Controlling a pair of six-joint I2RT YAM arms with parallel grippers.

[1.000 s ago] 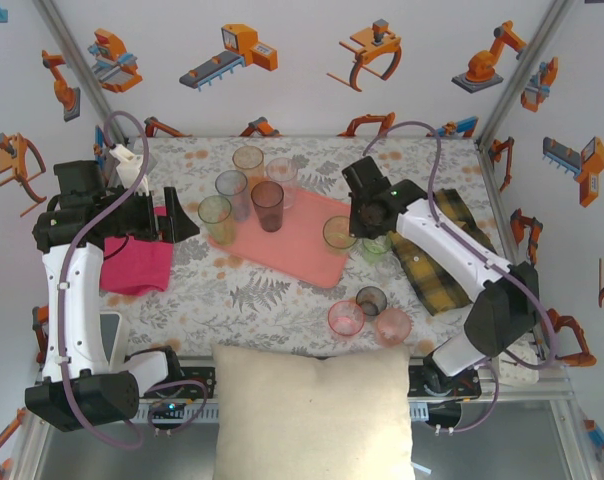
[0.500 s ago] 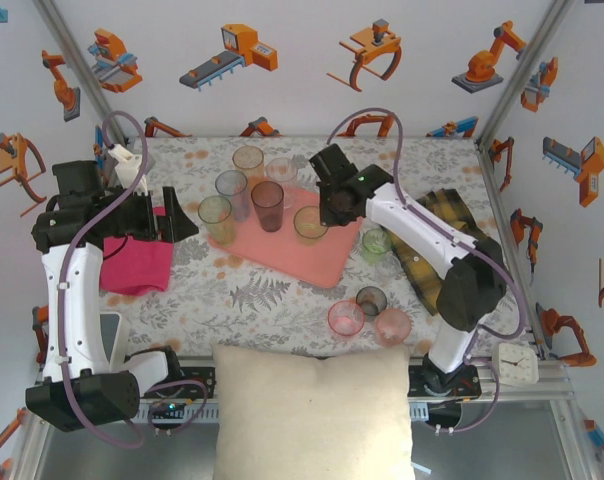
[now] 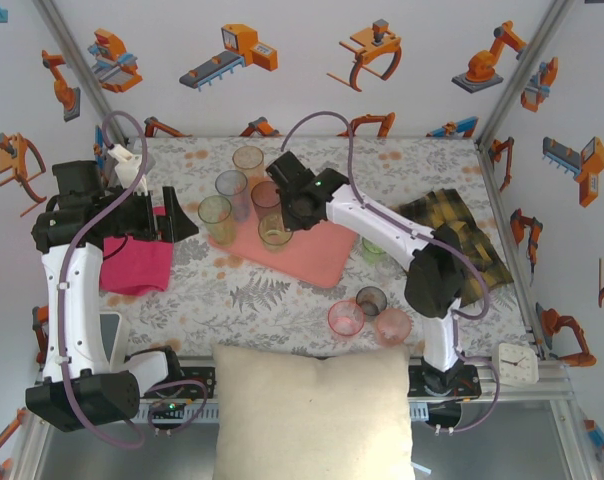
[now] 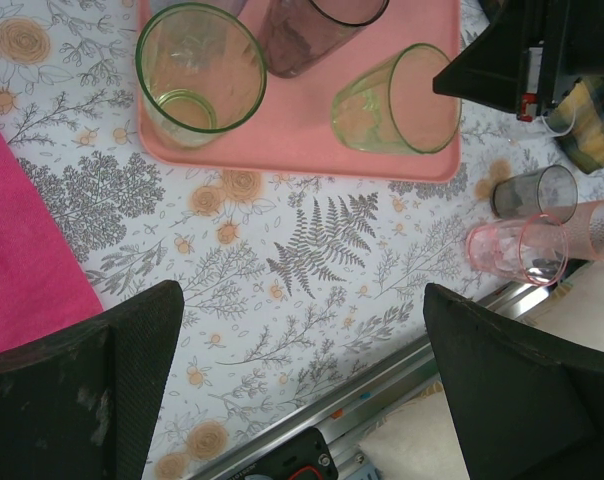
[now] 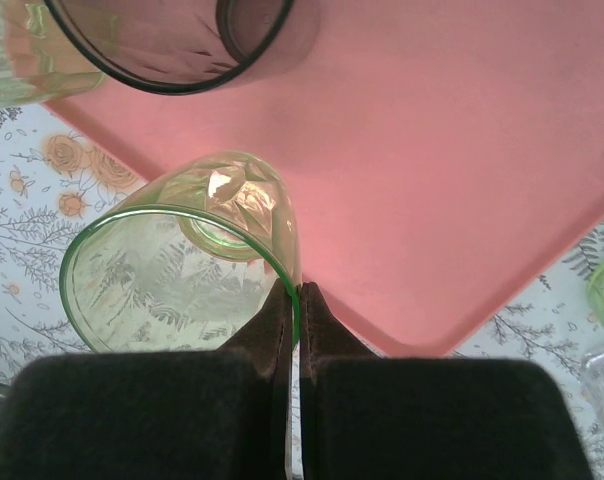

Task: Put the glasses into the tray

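Observation:
I keep moving my right gripper there and down until the glass stands, as the held green glass's opening (image 3: 275,231) faces up beside a free spot on the tray (image 3: 245,244).
The salmon-pink tray (image 3: 317,255) lies mid-table. My right gripper (image 3: 285,222) reaches over its left part, shut on the rim of a green glass (image 3: 275,233) that hangs tilted above the tray (image 5: 452,150); in the right wrist view the pads (image 5: 282,318) pinch the green glass (image 5: 182,280) at its wall. A smoky glass (image 3: 265,193) and another green glass (image 3: 215,212) stand at the tray's left end. My left gripper (image 3: 182,218) hangs open and empty left of the tray, its wide jaws (image 4: 302,390) over bare tablecloth.
More glasses stand behind the tray (image 3: 248,158) (image 3: 231,185), right of it (image 3: 374,248), and near the front edge: one grey (image 3: 371,299), two pink (image 3: 345,318) (image 3: 392,325). A magenta cloth (image 3: 137,262) lies left, a plaid cloth (image 3: 452,215) right, a cream cushion (image 3: 317,410) in front.
My right arm has swung left across the tray, carrying the green glass from the tray's right edge to its left part. The left arm has not moved.

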